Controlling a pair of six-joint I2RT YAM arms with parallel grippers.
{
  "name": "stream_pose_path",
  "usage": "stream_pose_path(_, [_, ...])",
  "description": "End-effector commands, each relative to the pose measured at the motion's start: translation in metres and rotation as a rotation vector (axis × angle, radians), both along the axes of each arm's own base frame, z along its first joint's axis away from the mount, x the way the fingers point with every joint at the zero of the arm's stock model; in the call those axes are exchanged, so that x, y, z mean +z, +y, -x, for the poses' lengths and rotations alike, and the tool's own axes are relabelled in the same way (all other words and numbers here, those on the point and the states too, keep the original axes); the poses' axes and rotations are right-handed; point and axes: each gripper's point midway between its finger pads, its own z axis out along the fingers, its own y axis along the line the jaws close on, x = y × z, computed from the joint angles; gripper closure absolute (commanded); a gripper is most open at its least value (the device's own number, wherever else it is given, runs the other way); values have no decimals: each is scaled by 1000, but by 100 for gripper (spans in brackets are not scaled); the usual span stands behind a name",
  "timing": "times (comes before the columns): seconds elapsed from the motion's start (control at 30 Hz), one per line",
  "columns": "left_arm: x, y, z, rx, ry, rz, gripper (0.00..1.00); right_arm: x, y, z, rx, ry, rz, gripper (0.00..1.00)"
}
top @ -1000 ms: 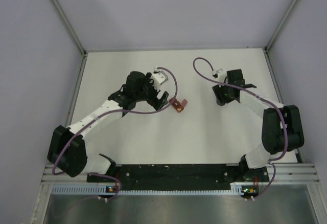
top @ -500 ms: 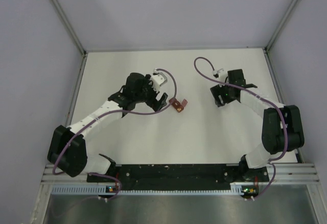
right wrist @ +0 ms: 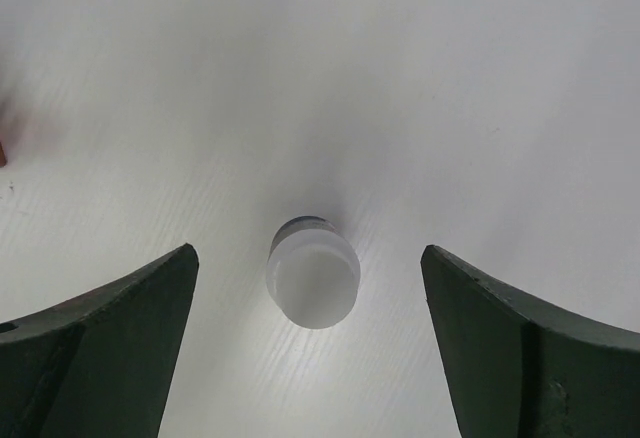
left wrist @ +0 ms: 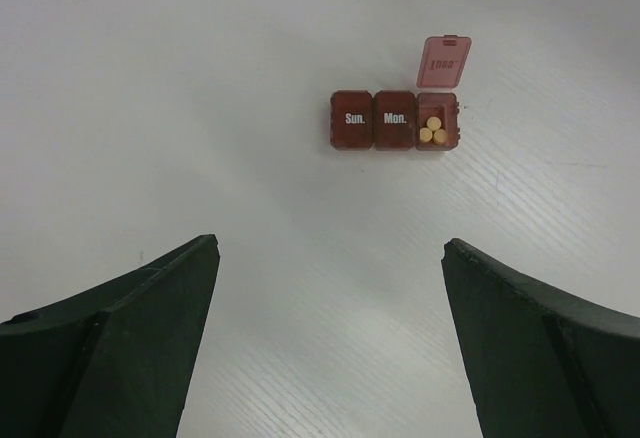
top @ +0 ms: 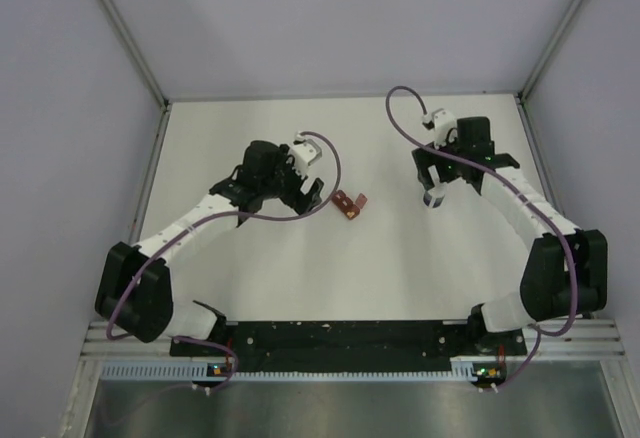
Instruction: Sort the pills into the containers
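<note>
My left gripper's opening has the strip (left wrist: pixel 395 120) lying lengthwise across it, so my left gripper should turn and straddle the narrow width of the strip at the shut Sun. lid (left wrist: pixel 352 120).
The dark red-brown strip of three compartments (left wrist: pixel 394 121) lies on the white table, also in the top view (top: pixel 349 203). Two lids marked Sun. and Mon. are shut. The third lid (left wrist: pixel 443 62) stands open, with three yellow pills (left wrist: pixel 432 131) inside. My left gripper (left wrist: pixel 330 248) is open and empty, a short way left of the strip (top: pixel 312 193). A small white-capped bottle (right wrist: pixel 312 272) stands upright on the table, also in the top view (top: pixel 433 199). My right gripper (right wrist: pixel 310 253) is open above it, a finger on either side, not touching.
The white table (top: pixel 260 138) is walled by grey panels on left, back and right. The black base rail (top: pixel 340 338) runs along the near edge. Purple cables loop off both wrists.
My right arm has lifted and swung back off the bottle, which now stands free. My left gripper has drawn back a little to the left of the strip.
</note>
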Motion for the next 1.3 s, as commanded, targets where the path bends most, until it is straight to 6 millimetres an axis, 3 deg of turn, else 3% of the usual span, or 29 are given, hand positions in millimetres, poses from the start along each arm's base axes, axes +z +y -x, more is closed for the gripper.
stream_pose_path(0.0, [18, 5, -13, 41, -55, 42, 1, 64, 3, -14, 21, -166, -37, 7])
stream_pose_path(0.17, [39, 20, -23, 145, -144, 94, 1, 99, 3, -15, -12, -246, -72, 1])
stream_pose_path(0.37, [53, 25, -27, 208, -188, 149, 1, 117, 4, -11, -63, -286, -143, 1])
stream_pose_path(0.43, [52, 23, -25, 197, -170, 152, 11, 121, 9, -7, -54, -298, -175, 1])
stream_pose_path(0.47, [52, 23, -26, 198, -166, 157, 12, 122, 12, -5, -50, -297, -195, 1])
stream_pose_path(0.6, [50, 21, -27, 174, -152, 145, 2, 134, 32, 4, 12, -302, -306, 1])
stream_pose_path(0.67, [47, 20, -30, 157, -150, 123, 1, 139, 41, 9, 53, -298, -347, 1])
stream_pose_path(1.27, [10, 0, -42, -169, -52, -142, 1, 113, 67, 25, 212, -255, -404, 1])
